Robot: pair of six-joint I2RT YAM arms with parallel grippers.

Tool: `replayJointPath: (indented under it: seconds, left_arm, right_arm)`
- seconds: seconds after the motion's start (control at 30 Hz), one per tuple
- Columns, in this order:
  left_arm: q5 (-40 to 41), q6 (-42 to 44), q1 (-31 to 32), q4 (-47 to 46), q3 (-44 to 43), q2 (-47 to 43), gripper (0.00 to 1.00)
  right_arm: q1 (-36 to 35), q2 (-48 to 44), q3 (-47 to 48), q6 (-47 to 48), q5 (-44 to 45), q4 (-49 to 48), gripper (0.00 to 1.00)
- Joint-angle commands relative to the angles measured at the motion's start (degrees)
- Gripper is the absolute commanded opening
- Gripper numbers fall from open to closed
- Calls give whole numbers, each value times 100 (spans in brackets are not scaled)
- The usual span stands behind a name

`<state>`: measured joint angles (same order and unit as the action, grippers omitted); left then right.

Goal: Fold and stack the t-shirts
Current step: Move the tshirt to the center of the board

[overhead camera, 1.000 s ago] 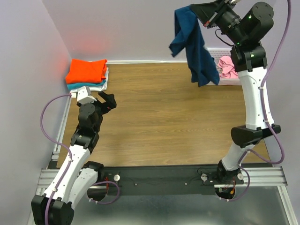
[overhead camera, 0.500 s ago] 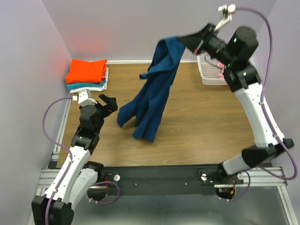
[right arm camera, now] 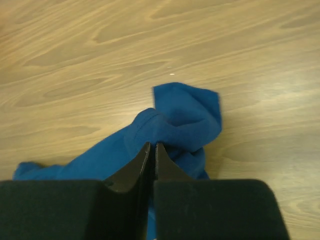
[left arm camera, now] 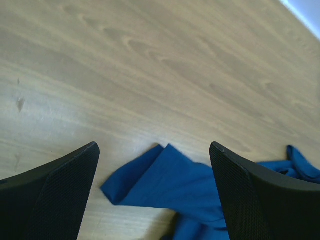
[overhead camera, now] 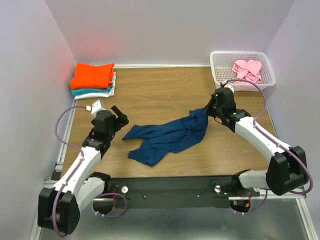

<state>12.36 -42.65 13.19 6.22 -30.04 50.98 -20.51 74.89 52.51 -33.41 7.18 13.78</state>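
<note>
My right gripper is holding just the bunched end of the crumpled blue t-shirt (overhead camera: 196, 120), so my left gripper should pinch the t-shirt's free corner (overhead camera: 130, 134) before both lift and spread it.
A dark blue t-shirt (overhead camera: 167, 136) lies crumpled and stretched out on the wooden table, between the two arms. My right gripper (overhead camera: 207, 111) is low at the shirt's right end. In the right wrist view its jaws (right arm camera: 152, 145) stand almost together, pinching a raised fold of the blue cloth (right arm camera: 185, 120). My left gripper (overhead camera: 120, 116) hovers wide open just left of the shirt. The shirt's left corner (left arm camera: 180, 185) lies on the table below and between its fingers (left arm camera: 60, 185). Folded orange (overhead camera: 92, 75), teal (overhead camera: 82, 92) and white (overhead camera: 102, 93) t-shirts are stacked at the back left.
A white lattice basket (overhead camera: 217, 65) stands at the back right with a pink t-shirt (overhead camera: 247, 69) inside. Purple walls close in the left, back and right sides. The metal rail with the arm bases runs along the near edge.
The right arm swung down from high at the back right and laid the blue shirt across the table. The left gripper shifted slightly towards the shirt and stayed open.
</note>
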Motion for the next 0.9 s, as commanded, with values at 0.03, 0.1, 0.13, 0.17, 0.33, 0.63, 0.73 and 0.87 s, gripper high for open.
replayJointPath:
  seconds: [0.03, 0.1, 0.13, 0.17, 0.33, 0.63, 0.73, 0.87]
  left_arm:
    - [-146, -252, -18, 257, 332, 316, 98]
    - [-277, -305, -18, 196, 429, 368, 98]
    - [-330, -322, -18, 178, 516, 412, 98]
    - [-470, -331, -18, 169, 552, 413, 98]
    - [-901, -481, -18, 152, 842, 378, 98]
    - [-1447, -648, -18, 213, 1228, -131, 95]
    - [-1614, -648, -18, 117, 1308, -307, 92]
    - [-1536, -674, -18, 37, 1273, -221, 87]
  right_arm:
    - [47, 69, -92, 80, 1355, -227, 24]
    - [47, 87, -127, 45, 1810, -148, 45]
    - [47, 43, -136, 1, 1952, -122, 70]
    - [47, -1, -162, -16, 2224, -104, 87]
    - [47, -291, -250, -96, 2587, -60, 100]
    - [56, -353, -215, -25, 2253, -68, 100]
    - [39, -283, -224, -8, 2165, -60, 100]
    - [47, -238, -189, 62, 2051, -60, 100]
